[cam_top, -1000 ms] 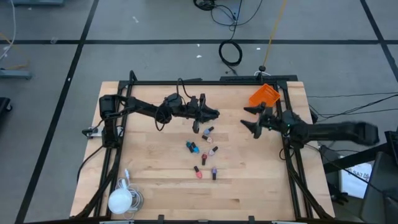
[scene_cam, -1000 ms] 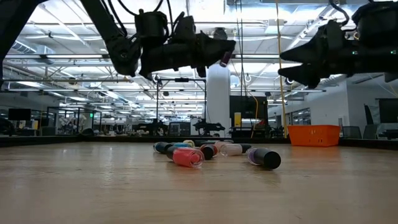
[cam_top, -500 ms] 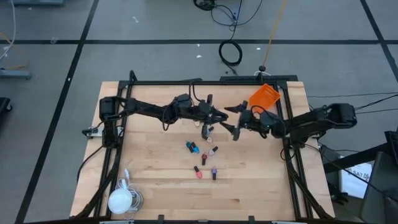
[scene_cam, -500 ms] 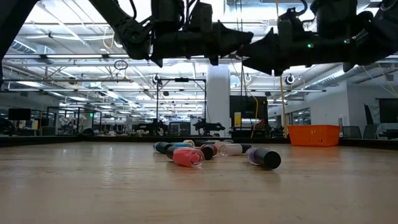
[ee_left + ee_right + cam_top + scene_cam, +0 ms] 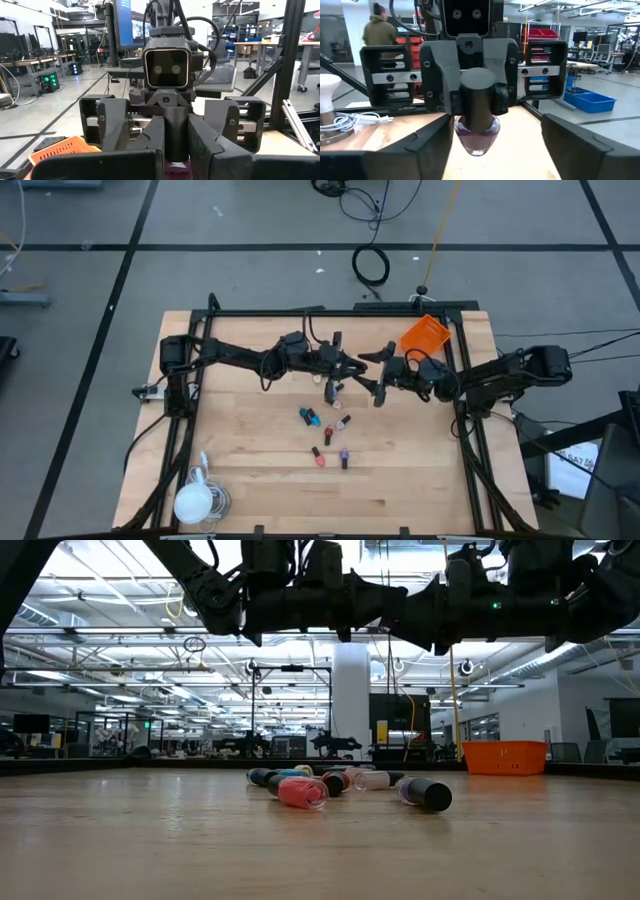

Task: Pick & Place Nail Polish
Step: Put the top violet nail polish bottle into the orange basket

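Note:
The orange bin (image 5: 426, 334) stands beside my right gripper, far from my left gripper, so my right gripper should take the purple bottle (image 5: 477, 138) before my left gripper opens.
My left gripper (image 5: 352, 366) is shut on a purple nail polish bottle (image 5: 476, 137) with a dark cap, high above the table's far middle. My right gripper (image 5: 374, 375) faces it, wide open. Its fingers (image 5: 427, 147) stand on either side of the bottle and touch nothing. In the high view and the low view the held bottle is hidden by the grippers. Several other small bottles (image 5: 320, 425) lie on their sides on the wooden table (image 5: 250, 470); they also show in the low view (image 5: 300, 790). My left gripper pinches the bottle's dark cap (image 5: 477, 97) between its two fingers (image 5: 437, 90), which come level from the table's left. The bottle stands cap up. Its purple glass body (image 5: 175, 172) hangs below the fingers, lifted clear of the table.
An orange bin (image 5: 425, 333) stands at the table's far right corner. A white bulb-shaped thing with a coiled cable (image 5: 195, 500) lies at the near left corner. A dark frame (image 5: 330, 311) runs along the table's edges. A person (image 5: 379, 27) stands in the room behind.
My right gripper has gone toward the table's left, up to my left gripper, and now stands open around the held bottle. My left gripper has gone a little toward the table's right with the bottle. Both have kept almost still in the last half second.

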Robot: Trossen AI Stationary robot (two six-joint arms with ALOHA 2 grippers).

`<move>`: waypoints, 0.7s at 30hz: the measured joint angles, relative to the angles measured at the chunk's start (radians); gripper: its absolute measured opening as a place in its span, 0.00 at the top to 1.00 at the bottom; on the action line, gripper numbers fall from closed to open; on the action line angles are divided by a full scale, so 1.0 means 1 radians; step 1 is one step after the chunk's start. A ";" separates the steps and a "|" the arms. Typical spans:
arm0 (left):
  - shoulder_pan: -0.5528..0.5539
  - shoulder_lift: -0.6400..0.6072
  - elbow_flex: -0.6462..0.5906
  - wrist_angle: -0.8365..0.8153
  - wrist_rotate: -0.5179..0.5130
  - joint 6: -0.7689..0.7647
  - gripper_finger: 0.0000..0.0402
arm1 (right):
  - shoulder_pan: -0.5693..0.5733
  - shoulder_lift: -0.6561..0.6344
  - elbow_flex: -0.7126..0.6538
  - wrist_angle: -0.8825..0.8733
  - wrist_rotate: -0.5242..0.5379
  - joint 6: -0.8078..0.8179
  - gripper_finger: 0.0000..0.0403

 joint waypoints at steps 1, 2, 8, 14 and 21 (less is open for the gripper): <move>0.000 0.000 0.000 0.001 0.000 -0.004 0.91 | 0.000 0.000 0.000 0.000 0.000 0.001 0.35; 0.000 0.000 0.000 0.001 -0.001 -0.003 0.91 | 0.000 0.000 0.000 0.000 -0.001 0.001 0.38; 0.000 0.000 0.000 0.001 -0.003 -0.007 0.91 | 0.000 0.000 0.002 0.004 -0.064 0.001 0.60; -0.015 0.000 -0.001 0.004 0.003 -0.010 0.91 | -0.001 -0.001 0.010 0.001 -0.121 -0.003 0.73; -0.035 -0.001 -0.002 0.002 -0.008 -0.029 0.90 | 0.000 -0.002 0.010 0.002 -0.131 -0.001 0.73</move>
